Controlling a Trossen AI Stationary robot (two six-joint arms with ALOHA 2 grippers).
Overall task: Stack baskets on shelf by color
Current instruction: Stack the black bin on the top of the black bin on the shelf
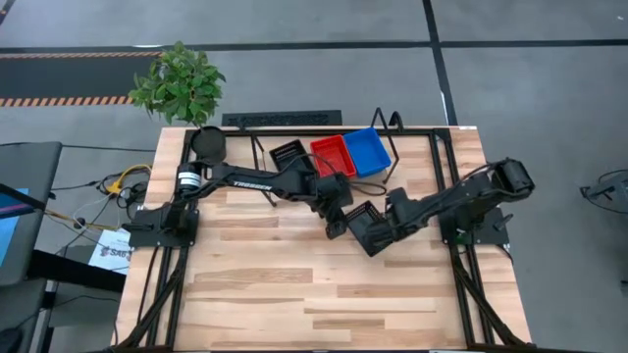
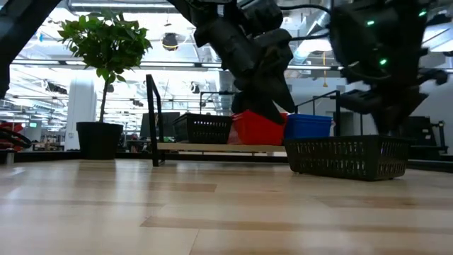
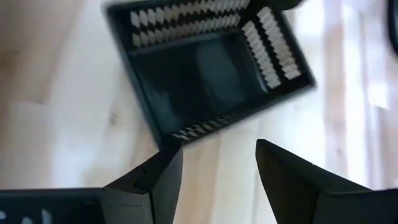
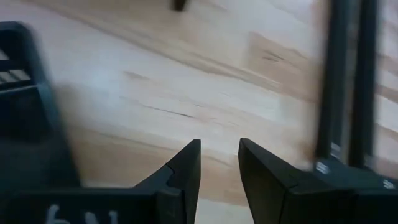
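Observation:
My left gripper has only wood between its fingers beside the black basket's near side (image 3: 239, 117), so it should move over and grip the basket's side (image 3: 138, 82) facing the shelf.
A black basket (image 1: 360, 218) (image 2: 347, 157) sits flat on its bottom on the table, near the middle. My left gripper (image 3: 217, 165) (image 1: 337, 218) hovers open just short of this basket's (image 3: 211, 74) near wall, with nothing between its fingers. My right gripper (image 4: 219, 158) (image 1: 378, 238) is open over bare wood, the same basket (image 4: 25, 99) off to its side. On the shelf (image 2: 212, 147) at the far edge stand a black basket (image 1: 289, 155), a red basket (image 1: 332, 155) and a blue basket (image 1: 368, 150), side by side.
A potted plant (image 1: 180, 83) stands on the table, in the far left corner. The shelf's black wire frame (image 1: 392, 123) rises at the far edge. Bare tabletop (image 1: 324, 294) stretches toward the near edge. The two arms nearly meet over the table's middle.

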